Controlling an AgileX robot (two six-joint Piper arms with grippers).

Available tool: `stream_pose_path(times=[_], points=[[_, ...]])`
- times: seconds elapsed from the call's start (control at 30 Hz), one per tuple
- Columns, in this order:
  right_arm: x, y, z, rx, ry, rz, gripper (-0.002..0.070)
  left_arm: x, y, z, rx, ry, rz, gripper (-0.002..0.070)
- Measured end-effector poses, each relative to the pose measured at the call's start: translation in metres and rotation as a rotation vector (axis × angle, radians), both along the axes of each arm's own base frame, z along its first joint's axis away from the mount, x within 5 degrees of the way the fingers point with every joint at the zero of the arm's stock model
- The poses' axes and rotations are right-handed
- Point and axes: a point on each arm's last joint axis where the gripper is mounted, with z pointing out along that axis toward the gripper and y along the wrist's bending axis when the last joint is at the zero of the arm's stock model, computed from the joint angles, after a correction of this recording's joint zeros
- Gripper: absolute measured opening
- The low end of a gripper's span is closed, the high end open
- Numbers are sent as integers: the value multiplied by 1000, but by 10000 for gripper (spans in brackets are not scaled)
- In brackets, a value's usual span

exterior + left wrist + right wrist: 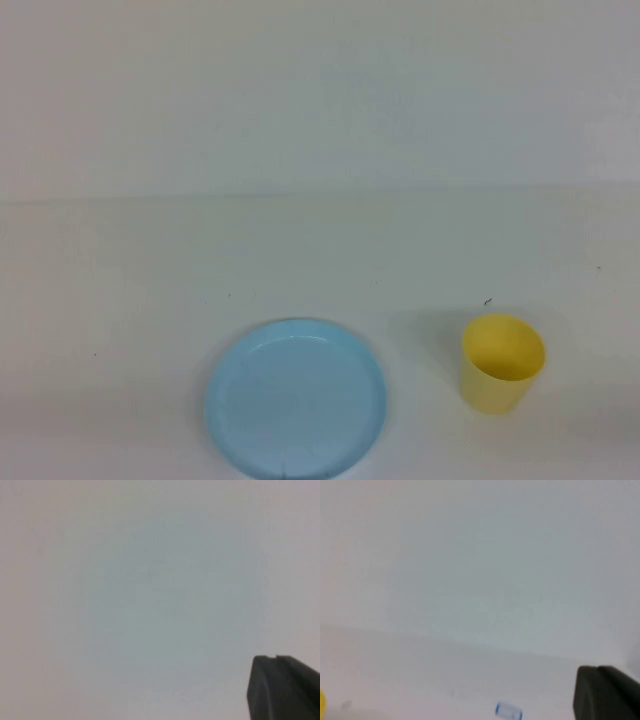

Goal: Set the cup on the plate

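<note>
The light blue plate (296, 402) is close to the robot's side of the table, so the robot's left gripper should grab its rim (230, 353) and move the plate outward before the cup is put on.
The yellow cup (502, 362) stands upright on the white table at the front right, with nothing in it. The light blue plate (296, 399) lies flat to its left, near the front edge, apart from the cup. Neither arm shows in the high view. In the left wrist view my left gripper (276, 659) is a dark block with its two fingers pressed together, holding nothing, over bare white surface. My right gripper (598, 669) looks the same in the right wrist view, shut and empty; a sliver of the cup (322, 704) shows at that picture's edge.
A small blue-edged label (508, 711) lies on the white table in the right wrist view. The white table (320, 260) runs back to a white wall behind it.
</note>
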Motion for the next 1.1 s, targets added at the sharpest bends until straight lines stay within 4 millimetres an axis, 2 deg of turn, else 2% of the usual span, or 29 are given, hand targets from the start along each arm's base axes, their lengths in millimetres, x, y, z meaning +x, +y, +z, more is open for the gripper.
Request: stream_pose_path(times=[0.17, 0.37, 0.6, 0.7, 0.87, 1.1], points=[[-2, 2, 17, -15, -183, 20, 0, -1, 0, 2, 0, -27, 1, 0], [-2, 2, 20, -17, -222, 24, 0, -1, 0, 2, -8, -27, -3, 0], [-2, 2, 20, -8, -225, 26, 0, 0, 2, -1, -202, 18, -59, 0], [-2, 2, 20, 68, -225, 32, 0, 2, 1, -7, -207, 90, -60, 0], [-2, 2, 20, 148, -226, 37, 0, 4, 2, -12, -328, 146, -86, 0], [0, 1, 8, 223, -98, 20, 0, 6, -1, -23, -389, 284, -105, 0]])
